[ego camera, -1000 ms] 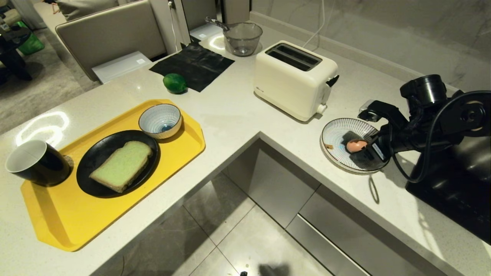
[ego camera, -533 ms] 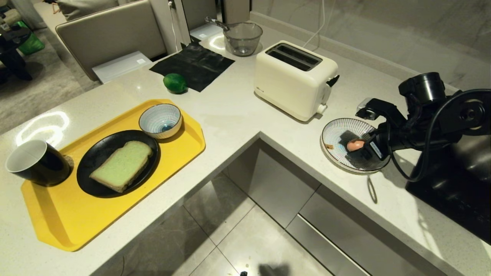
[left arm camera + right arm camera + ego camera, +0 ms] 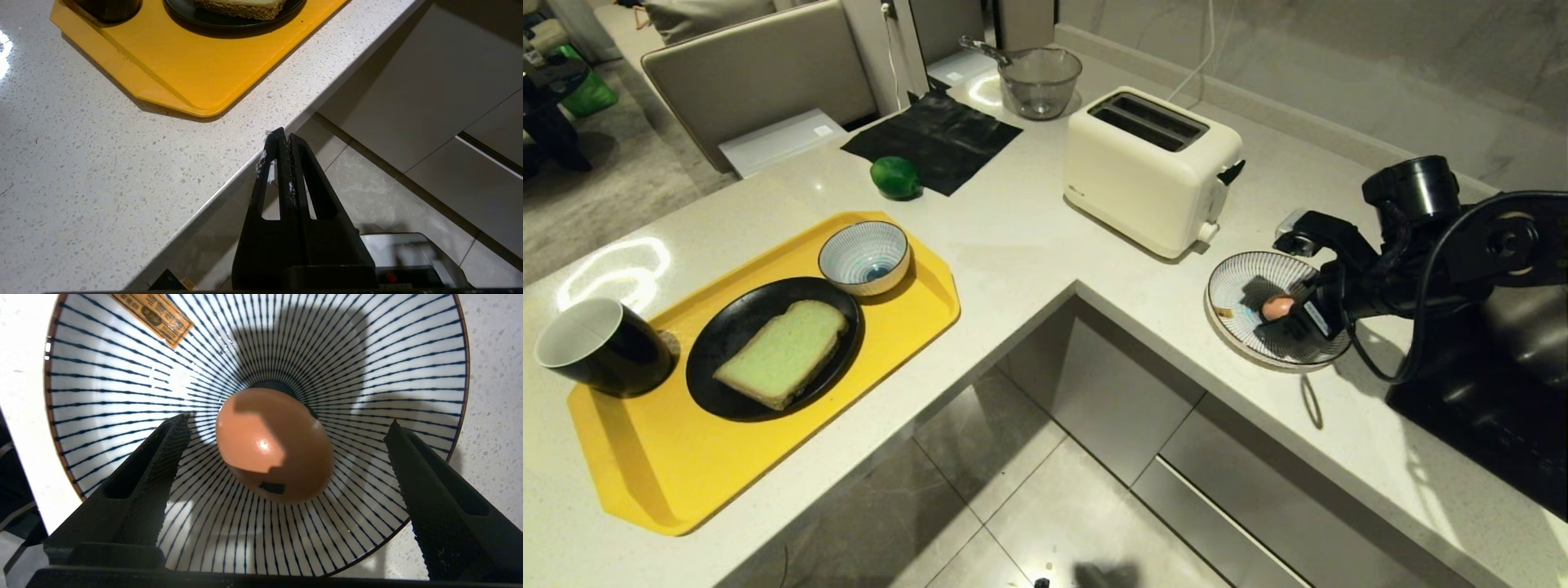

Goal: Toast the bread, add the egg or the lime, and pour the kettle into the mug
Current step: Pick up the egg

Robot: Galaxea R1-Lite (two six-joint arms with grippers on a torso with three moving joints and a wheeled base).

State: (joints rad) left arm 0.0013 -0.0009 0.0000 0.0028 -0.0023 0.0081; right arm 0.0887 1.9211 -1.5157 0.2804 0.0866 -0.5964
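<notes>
My right gripper will turn the egg (image 3: 1277, 308) into line with its fingers when it closes, because the egg's long axis slants (image 3: 274, 446) between the open fingers.
The egg (image 3: 1276, 307) (image 3: 273, 445), pinkish-orange with a small dark mark, lies in the middle of a striped plate (image 3: 1237, 286) (image 3: 122, 375) on the right counter. My right gripper (image 3: 1292, 317) (image 3: 289, 419) hangs low over the plate, open wide. One finger stands on each side of the egg, and neither touches it. The bread (image 3: 783, 351) lies on a black plate (image 3: 707, 371) on the yellow tray (image 3: 686, 474), and the mug (image 3: 600, 347) stands at the tray's left corner. The lime (image 3: 895, 177) sits farther back. A pan is partly hidden behind my right arm. My left gripper (image 3: 284, 134) is shut and empty by the counter's front edge.
A cream toaster (image 3: 1147, 167) with empty slots stands between the tray and the striped plate. A small striped bowl (image 3: 864, 257) is on the tray. A glass bowl (image 3: 1039, 82) and a black mat (image 3: 931, 139) lie at the back. The counter is L-shaped around an inner corner.
My right gripper has crept a little farther over the plate toward the egg, and its fingers have spread wider. Everything else has stayed put.
</notes>
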